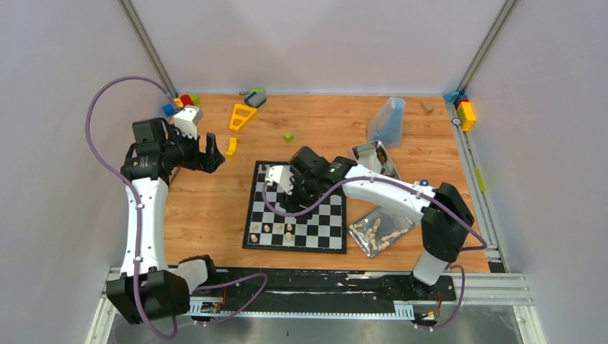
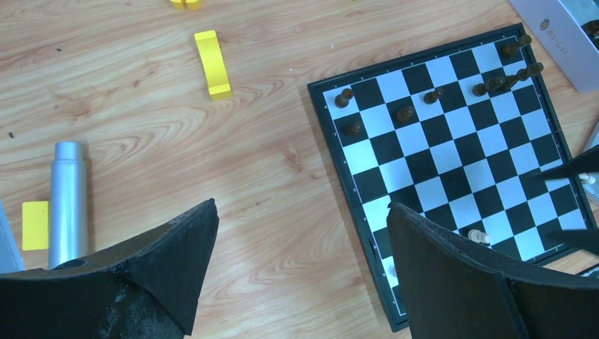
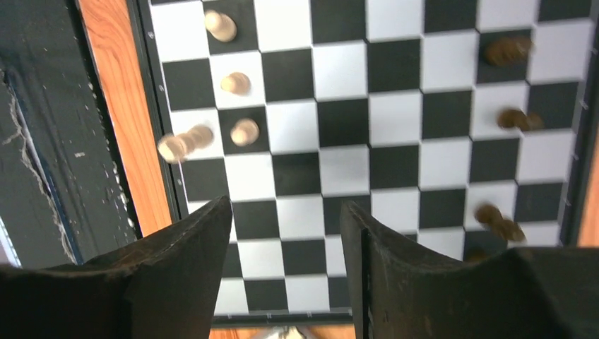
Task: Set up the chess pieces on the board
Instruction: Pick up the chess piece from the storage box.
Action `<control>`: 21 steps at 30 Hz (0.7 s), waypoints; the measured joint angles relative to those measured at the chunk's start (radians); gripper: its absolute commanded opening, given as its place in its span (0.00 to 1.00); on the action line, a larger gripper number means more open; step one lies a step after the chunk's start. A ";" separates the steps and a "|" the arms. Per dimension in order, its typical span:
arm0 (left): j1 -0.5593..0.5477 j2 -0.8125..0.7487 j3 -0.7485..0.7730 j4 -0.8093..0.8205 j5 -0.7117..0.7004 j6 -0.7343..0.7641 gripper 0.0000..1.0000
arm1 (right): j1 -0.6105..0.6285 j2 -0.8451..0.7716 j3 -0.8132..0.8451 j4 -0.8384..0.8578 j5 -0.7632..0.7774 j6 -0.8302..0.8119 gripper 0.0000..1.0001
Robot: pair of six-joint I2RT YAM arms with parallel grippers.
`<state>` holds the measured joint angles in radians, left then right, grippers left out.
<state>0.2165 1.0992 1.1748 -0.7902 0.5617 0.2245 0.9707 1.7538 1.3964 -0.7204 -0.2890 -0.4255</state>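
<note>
My right gripper is open and empty, and loose cream pieces (image 1: 373, 231) lie uncovered in the metal tray (image 1: 381, 229), so I should continue to go there and close on one.
The black-and-white board (image 1: 315, 228) lies in the middle of the wooden table. Several cream pieces (image 1: 276, 228) stand along its near left rows. Several dark pieces (image 2: 405, 111) stand along its far rows. My right gripper (image 1: 283, 197) hovers open and empty over the board's left half. Its wrist view shows the board (image 3: 346, 120) below the gripper (image 3: 286, 208), with cream pieces (image 3: 236, 82) and dark pieces (image 3: 508, 49) on opposite sides. My left gripper (image 1: 215, 154) is open and empty over bare wood (image 2: 300, 212), left of the board (image 2: 452, 141).
A metal tray (image 1: 362, 242) with loose cream pieces lies right of the board. A second tray (image 1: 367, 148) and a clear bag (image 1: 387, 120) lie behind it. Yellow toy parts (image 1: 241, 115), a yellow block (image 2: 212, 63), a green cube (image 1: 287, 136) and a silver cylinder (image 2: 68, 201) lie at the left.
</note>
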 measured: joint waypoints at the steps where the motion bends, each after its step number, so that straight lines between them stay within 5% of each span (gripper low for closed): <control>1: 0.000 0.003 0.000 -0.001 0.005 0.003 0.96 | -0.014 -0.032 -0.019 0.000 0.000 0.000 0.60; 12: 0.000 0.021 -0.002 -0.006 0.092 0.044 0.97 | -0.389 -0.354 -0.344 -0.033 0.011 -0.003 0.61; 21: 0.000 0.017 -0.023 -0.010 0.096 0.051 0.99 | -0.617 -0.446 -0.469 -0.080 0.047 -0.002 0.56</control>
<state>0.2165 1.1164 1.1519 -0.7998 0.6579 0.2752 0.3538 1.3075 0.9272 -0.8009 -0.2424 -0.4274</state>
